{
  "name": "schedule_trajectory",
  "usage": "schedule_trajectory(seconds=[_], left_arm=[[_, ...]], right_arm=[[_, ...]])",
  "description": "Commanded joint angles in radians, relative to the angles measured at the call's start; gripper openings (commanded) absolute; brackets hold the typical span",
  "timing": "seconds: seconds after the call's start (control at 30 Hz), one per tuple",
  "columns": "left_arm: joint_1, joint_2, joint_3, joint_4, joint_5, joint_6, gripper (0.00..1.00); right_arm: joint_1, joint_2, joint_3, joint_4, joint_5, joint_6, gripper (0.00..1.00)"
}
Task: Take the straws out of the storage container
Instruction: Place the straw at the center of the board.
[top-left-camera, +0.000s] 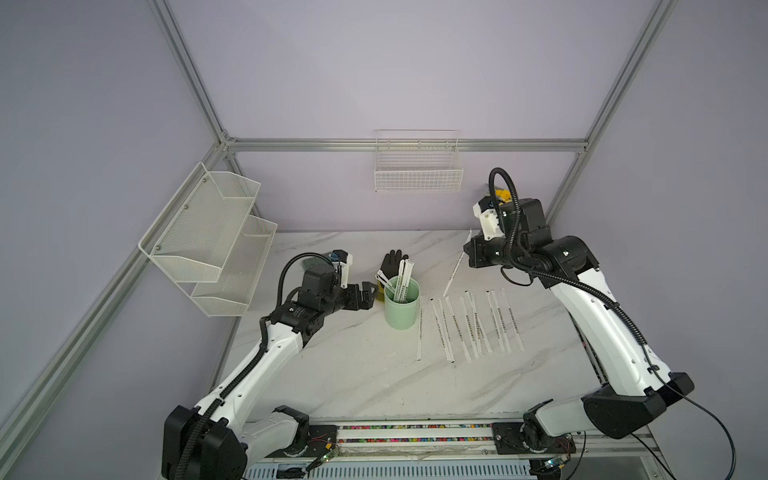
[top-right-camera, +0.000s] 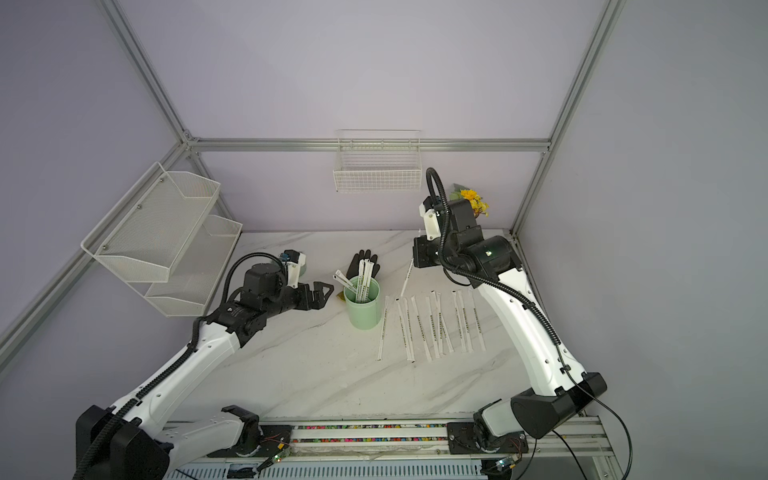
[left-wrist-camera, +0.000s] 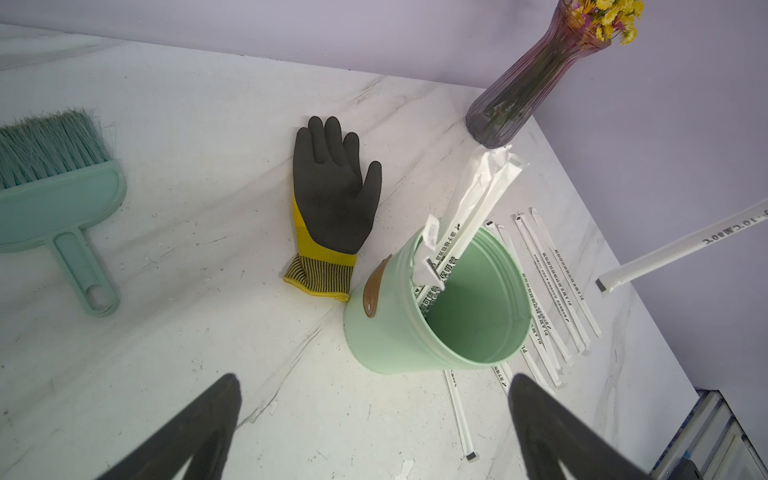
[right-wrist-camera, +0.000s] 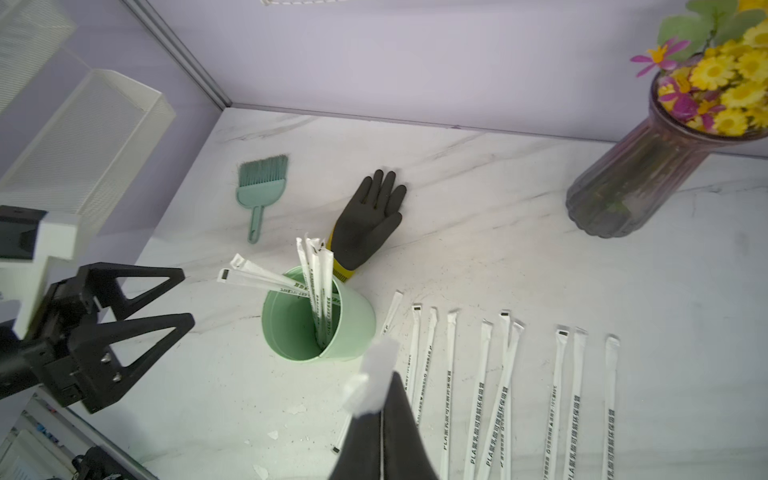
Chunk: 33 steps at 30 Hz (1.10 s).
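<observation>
The held straw (top-left-camera: 453, 273) is clear of the storage container, and there is open marble (top-left-camera: 534, 324) past the end of the row. I should go on moving my right gripper there and then let go of the straw.
The storage container, a mint-green cup (top-left-camera: 401, 309) (top-right-camera: 362, 307) (left-wrist-camera: 415, 332) (right-wrist-camera: 353, 328), stands upright mid-table with several white wrapped straws (top-left-camera: 401, 279) (right-wrist-camera: 318, 282) leaning inside it. Several more straws (top-left-camera: 469, 324) (top-right-camera: 432, 324) lie in a row on the marble to its right. My right gripper (top-left-camera: 467, 253) (right-wrist-camera: 384, 376) is shut on one straw (top-left-camera: 454, 274) (top-right-camera: 407, 276) (left-wrist-camera: 681, 249), which hangs slanted above the far end of that row. My left gripper (top-left-camera: 372, 291) (left-wrist-camera: 375, 376) (right-wrist-camera: 188, 298) is open and empty just left of the cup, apart from it.
A black and yellow glove (top-left-camera: 392, 262) (left-wrist-camera: 332, 195) lies behind the cup. A green hand brush (left-wrist-camera: 54, 178) lies far left. A vase of flowers (right-wrist-camera: 648, 174) stands at the back right corner. A wire basket (top-left-camera: 417, 166) and a mesh rack (top-left-camera: 212, 237) hang on the walls.
</observation>
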Motion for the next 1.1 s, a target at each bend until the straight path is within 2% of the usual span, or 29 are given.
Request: schedule_trajectory(seconds=[0.0, 0.1, 0.4, 0.77, 0.9, 1.07], left_arm=[[-0.003, -0.013, 0.013, 0.036, 0.009, -0.004, 1.0], [-0.004, -0.014, 0.011, 0.037, 0.01, -0.004, 1.0], [-0.003, -0.011, 0.008, 0.034, 0.011, -0.006, 1.0], [-0.003, 0.0, 0.012, 0.018, 0.0, -0.001, 1.0], [-0.004, 0.013, 0.015, 0.016, -0.001, 0.002, 1.0], [-0.003, 0.034, 0.022, 0.01, 0.003, 0.008, 1.0]], right_arm=[[-0.033, 0.039, 0.006, -0.108, 0.079, -0.035, 0.05], [-0.061, 0.068, 0.006, -0.151, 0.122, -0.034, 0.05], [-0.116, 0.182, 0.038, -0.305, 0.381, -0.003, 0.05], [-0.294, 0.389, 0.095, -0.464, 0.449, 0.028, 0.05], [-0.337, 0.486, 0.121, -0.506, 0.508, 0.03, 0.05], [-0.374, 0.573, 0.171, -0.507, 0.501, 0.014, 0.05]])
